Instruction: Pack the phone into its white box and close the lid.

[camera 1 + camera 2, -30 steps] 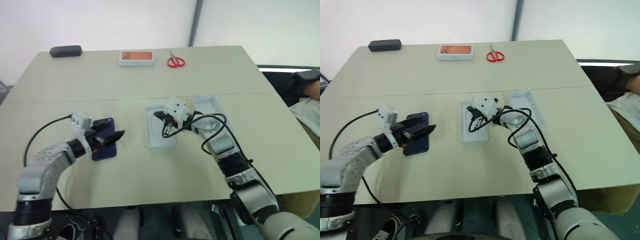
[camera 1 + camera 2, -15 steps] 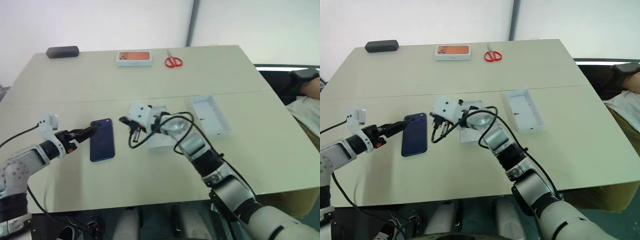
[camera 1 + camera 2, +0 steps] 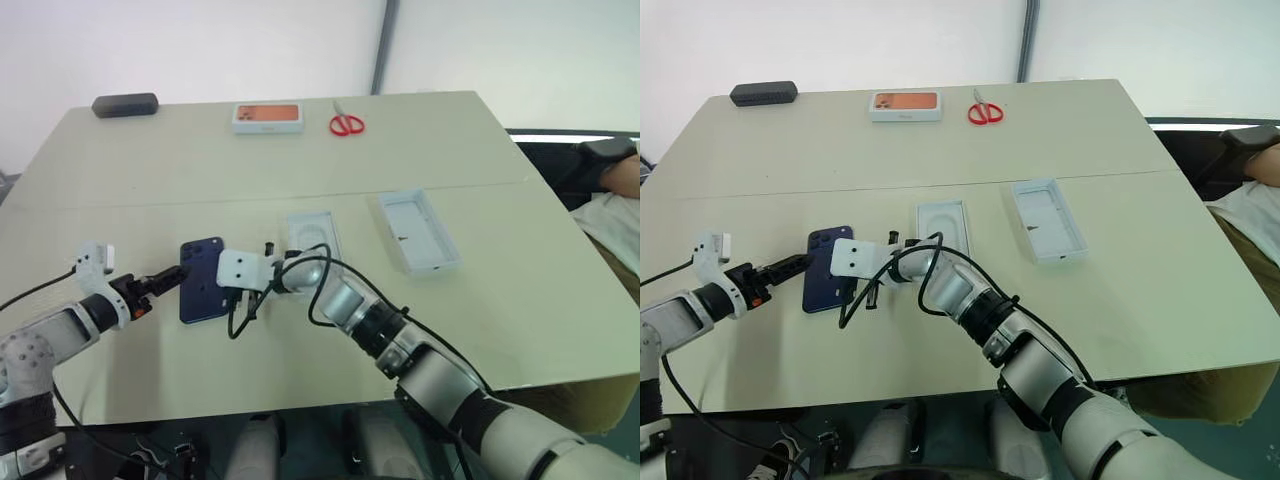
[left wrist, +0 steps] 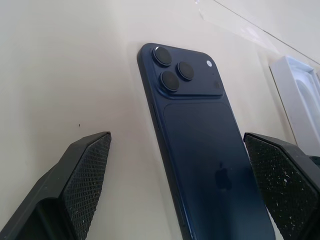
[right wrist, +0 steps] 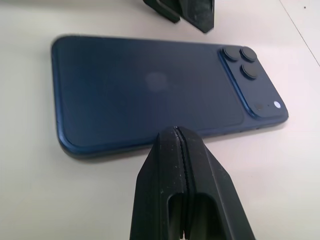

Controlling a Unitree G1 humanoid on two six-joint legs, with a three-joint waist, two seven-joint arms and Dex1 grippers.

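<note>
The white insert's rounded hollow (image 3: 313, 231) has raised sides around it, so the phone (image 3: 202, 281) will come to rest flat inside, back up, when I lower it there.
The dark navy phone (image 3: 201, 280) lies flat on the table, back up, with its camera cluster (image 4: 181, 76) at the far end. My left gripper (image 3: 178, 275) is open, and its fingertips (image 5: 192, 11) stand at the phone's left long edge. My right gripper (image 5: 177, 131) is shut with nothing in it. Its tip is at the phone's right long edge, under the white wrist block (image 3: 240, 268). The white box's (image 3: 420, 232) lid, open side up, sits to the right. The lid is on the right of the table.
The white box's base (image 3: 310, 236), with a rounded recess, lies just right of the phone. At the back of the table are a black case (image 3: 125, 104), an orange-topped white box (image 3: 269, 116) and red scissors (image 3: 347, 124). A person's arm (image 3: 618, 185) is at the right edge.
My right arm has swung left, from over the white box's base to the phone's right edge, still shut. My left gripper has drawn back off the phone to its left side.
</note>
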